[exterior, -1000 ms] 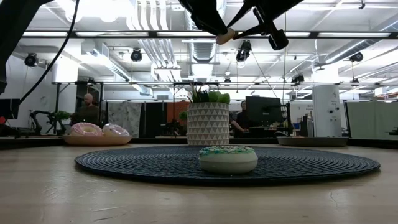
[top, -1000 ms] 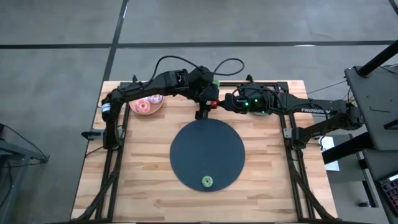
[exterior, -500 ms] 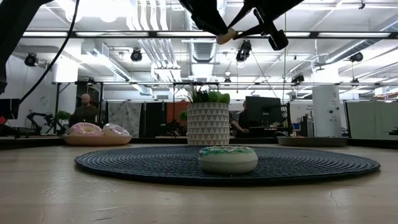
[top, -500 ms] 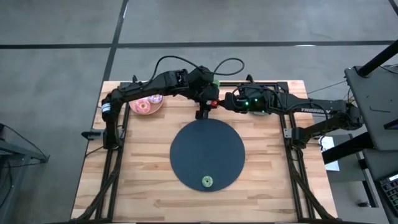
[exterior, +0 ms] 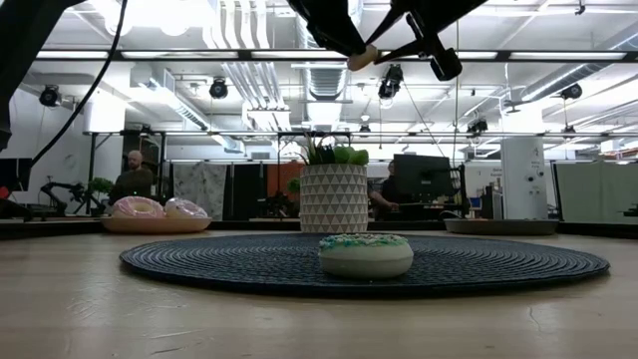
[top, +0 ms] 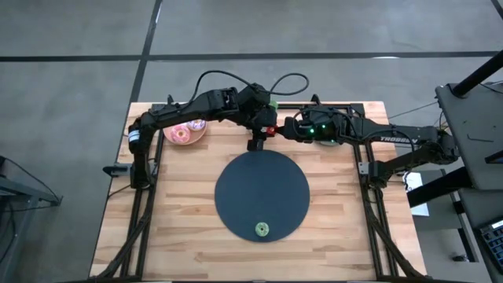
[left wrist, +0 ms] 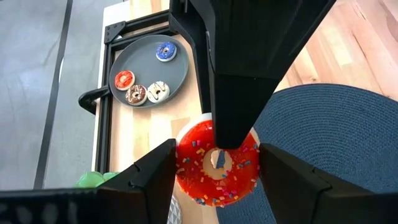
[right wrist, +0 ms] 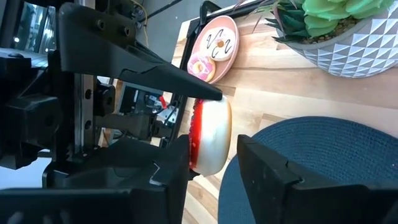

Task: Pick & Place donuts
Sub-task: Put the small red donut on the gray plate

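The red donut's cream bottom side [right wrist: 219, 138] has one finger off it, so next my right gripper should close straight across the red donut's thickness [right wrist: 206, 137] while my left gripper holds the donut.
A red sprinkled donut [left wrist: 214, 171] with a cream underside [exterior: 361, 57] hangs high above the far edge of the dark round mat [top: 262, 192]. Only my left gripper is shut on it. My left gripper [left wrist: 217, 171] comes in from the table's left [top: 262, 132], and my right gripper [right wrist: 211, 155] from the right [top: 275, 130]. A green-topped donut [top: 261, 229] lies flat on the mat's near part [exterior: 365, 254]. Two larger frosted donuts lie on a pink plate [top: 185, 132]. Several tiny donuts lie on a grey plate [left wrist: 149, 71]. My left gripper pinches the red donut by two opposite sides of its rim [left wrist: 181, 168], one finger on each side. The fingers slant down from the table's left. The donut is lifted clear, its frosted face toward my left wrist. My right gripper is open around the same donut across its thickness. One finger [left wrist: 233, 93] lies over the frosted face as far as the hole, and the other stands by the cream underside [right wrist: 222, 134]. It comes nearly level from the table's right, and the donut stands on edge between the fingers.
A patterned white pot with a green plant [exterior: 334, 197] stands at the table's far edge, just behind the grippers [right wrist: 329, 37]. The mat fills the table's middle. Bare wood lies to the mat's left and right. People sit in the room beyond.
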Controlling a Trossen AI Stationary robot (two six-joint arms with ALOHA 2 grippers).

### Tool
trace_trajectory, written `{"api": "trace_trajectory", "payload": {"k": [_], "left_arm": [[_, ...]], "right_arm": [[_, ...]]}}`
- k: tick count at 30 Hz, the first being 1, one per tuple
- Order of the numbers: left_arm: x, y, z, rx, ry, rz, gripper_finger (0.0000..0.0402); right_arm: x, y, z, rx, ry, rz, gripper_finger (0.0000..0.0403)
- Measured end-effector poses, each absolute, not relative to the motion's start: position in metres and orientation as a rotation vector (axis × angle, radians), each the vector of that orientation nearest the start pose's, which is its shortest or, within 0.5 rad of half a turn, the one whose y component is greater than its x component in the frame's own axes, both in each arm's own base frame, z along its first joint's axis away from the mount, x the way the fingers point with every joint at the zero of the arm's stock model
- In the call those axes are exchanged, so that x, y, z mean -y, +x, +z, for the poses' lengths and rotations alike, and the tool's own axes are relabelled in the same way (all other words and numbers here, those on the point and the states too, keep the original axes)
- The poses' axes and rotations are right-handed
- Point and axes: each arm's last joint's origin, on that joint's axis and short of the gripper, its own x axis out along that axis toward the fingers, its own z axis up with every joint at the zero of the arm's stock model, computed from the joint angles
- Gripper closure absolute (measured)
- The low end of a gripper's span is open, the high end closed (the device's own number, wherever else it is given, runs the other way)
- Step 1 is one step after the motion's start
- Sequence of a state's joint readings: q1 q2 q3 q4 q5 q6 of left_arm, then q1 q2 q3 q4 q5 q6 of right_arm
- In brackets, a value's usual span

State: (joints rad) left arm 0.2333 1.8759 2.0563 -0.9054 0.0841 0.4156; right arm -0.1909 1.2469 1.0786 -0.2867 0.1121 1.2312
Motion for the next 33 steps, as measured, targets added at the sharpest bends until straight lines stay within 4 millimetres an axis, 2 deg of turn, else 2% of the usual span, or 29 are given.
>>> {"api": "trace_trajectory", "payload": {"k": [14, 33], "left_arm": [[-0.0911, 0.3914, 0.3943, -0.739, 0.291, 0.015, 0.0209], [-0.0915, 0.3929, 0.3961, -0.716, 0.296, 0.021, 0.0209]], "right_arm": [[0.0559, 0.2691, 0.3309, -0.186, 1.216, -0.55, 0.0243], [0.0618, 0.2678, 0.3309, -0.174, 1.219, -0.567, 0.0247]]}}
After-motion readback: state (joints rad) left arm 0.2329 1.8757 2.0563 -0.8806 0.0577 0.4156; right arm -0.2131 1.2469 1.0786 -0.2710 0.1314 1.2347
